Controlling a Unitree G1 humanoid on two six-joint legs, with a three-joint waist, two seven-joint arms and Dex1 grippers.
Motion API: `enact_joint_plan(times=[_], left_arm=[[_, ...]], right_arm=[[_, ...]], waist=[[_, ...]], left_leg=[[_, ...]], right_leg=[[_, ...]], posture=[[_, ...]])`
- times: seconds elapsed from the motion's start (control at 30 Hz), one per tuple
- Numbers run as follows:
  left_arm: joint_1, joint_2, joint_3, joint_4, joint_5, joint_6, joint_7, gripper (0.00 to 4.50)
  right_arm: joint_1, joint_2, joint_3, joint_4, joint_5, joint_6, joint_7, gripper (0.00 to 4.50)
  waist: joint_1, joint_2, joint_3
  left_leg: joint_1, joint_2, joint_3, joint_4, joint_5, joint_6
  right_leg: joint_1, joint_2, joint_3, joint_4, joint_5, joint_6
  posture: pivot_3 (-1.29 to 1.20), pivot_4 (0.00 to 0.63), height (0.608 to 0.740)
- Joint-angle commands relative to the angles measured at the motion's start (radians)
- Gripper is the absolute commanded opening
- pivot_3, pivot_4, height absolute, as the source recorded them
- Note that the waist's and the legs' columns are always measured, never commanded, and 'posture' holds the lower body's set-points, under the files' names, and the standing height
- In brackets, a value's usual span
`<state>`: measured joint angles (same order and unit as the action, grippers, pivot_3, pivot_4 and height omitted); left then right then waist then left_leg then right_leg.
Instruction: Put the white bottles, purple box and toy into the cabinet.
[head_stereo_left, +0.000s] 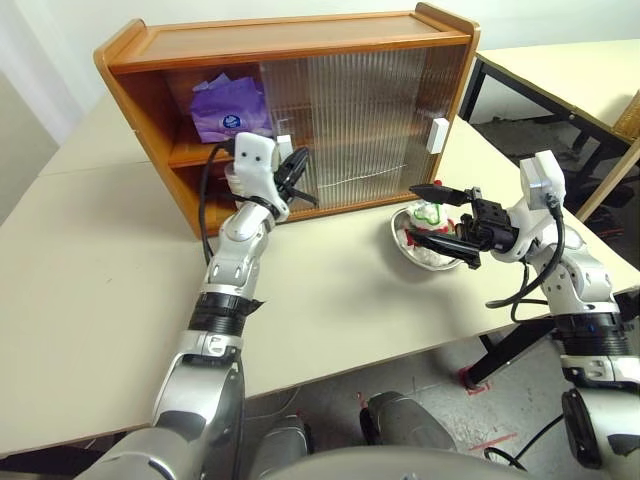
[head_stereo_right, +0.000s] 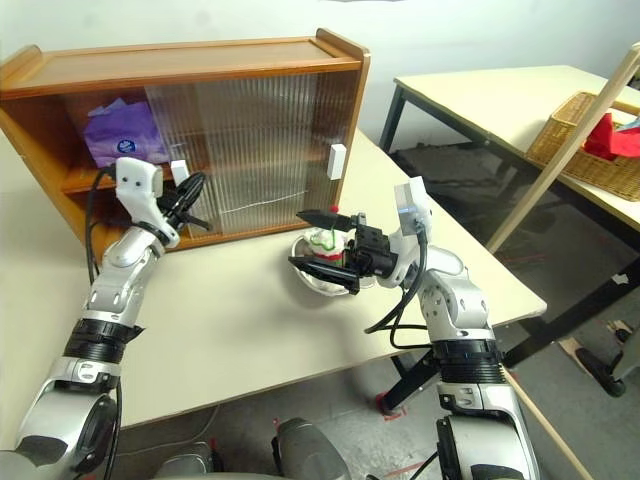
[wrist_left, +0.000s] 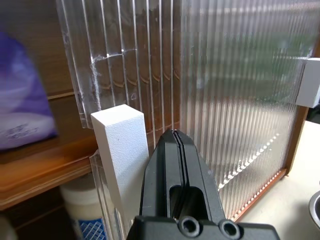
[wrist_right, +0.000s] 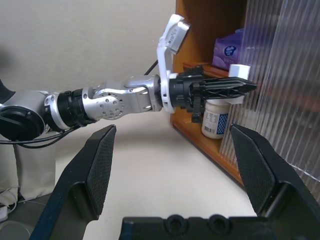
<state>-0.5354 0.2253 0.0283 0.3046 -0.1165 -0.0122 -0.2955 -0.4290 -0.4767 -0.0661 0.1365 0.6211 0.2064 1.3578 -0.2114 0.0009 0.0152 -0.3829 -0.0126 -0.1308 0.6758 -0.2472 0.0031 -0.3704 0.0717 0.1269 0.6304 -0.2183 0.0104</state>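
Observation:
My left gripper keeps pushing with its closed fingers against the white handle (head_stereo_left: 284, 147) near the purple box until the door covers the cabinet's open half (head_stereo_left: 190, 143).
The brown cabinet (head_stereo_left: 280, 40) stands at the back of the table, its left side uncovered. On the upper shelf lies the purple box (head_stereo_left: 230, 110). One white bottle (wrist_right: 216, 120) stands on the lower shelf, partly behind the ribbed door's edge. My left gripper (head_stereo_left: 300, 160) is shut with nothing in it, its tips right beside the door's white handle (wrist_left: 122, 145). The toy (head_stereo_left: 432, 212) sits in a steel bowl (head_stereo_left: 425, 255) on the table in front of the cabinet's right half. My right gripper (head_stereo_left: 412, 212) is open, pointing left, its fingers both above the toy.
A second white handle (head_stereo_left: 437, 135) sits on the right door's edge. The cream table (head_stereo_left: 100, 280) has free room to the left and front. Beyond a gap on the right stands another table with a wicker basket (head_stereo_right: 590, 130), and a wooden pole (head_stereo_right: 560, 150) leans there.

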Motion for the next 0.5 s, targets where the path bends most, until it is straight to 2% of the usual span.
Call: enact_joint_plan(times=[0.03, 0.2, 0.5], left_arm=[[0.037, 0.043, 0.068, -0.019, -0.004, 0.036, 0.040, 0.04], [0.059, 0.079, 0.103, -0.037, -0.015, 0.048, 0.048, 0.04], [0.091, 0.143, 0.150, -0.061, -0.026, 0.061, 0.058, 0.04]], right_arm=[[0.003, 0.001, 0.000, -0.001, -0.005, -0.007, 0.001, 4.50], [-0.005, 0.002, 0.002, 0.009, -0.008, -0.009, 0.004, 4.50], [-0.014, 0.002, 0.002, 0.026, -0.010, -0.018, 0.013, 4.50]], waist=[[-0.004, 0.000, 0.000], [-0.005, 0.000, 0.000], [-0.004, -0.001, 0.001]], left_leg=[[0.000, 0.000, 0.000, 0.000, 0.000, 0.000], [0.001, 0.000, -0.001, 0.000, -0.001, -0.001], [0.001, 0.000, -0.016, 0.000, -0.009, -0.015]], right_leg=[[0.000, 0.000, 0.000, 0.000, 0.000, 0.000], [0.000, 0.000, 0.000, 0.000, 0.000, 0.000], [-0.002, -0.001, 0.001, 0.000, 0.001, -0.002]], posture=[[-0.23, 0.000, 0.740], [-0.22, 0.000, 0.740], [-0.23, 0.000, 0.740]])
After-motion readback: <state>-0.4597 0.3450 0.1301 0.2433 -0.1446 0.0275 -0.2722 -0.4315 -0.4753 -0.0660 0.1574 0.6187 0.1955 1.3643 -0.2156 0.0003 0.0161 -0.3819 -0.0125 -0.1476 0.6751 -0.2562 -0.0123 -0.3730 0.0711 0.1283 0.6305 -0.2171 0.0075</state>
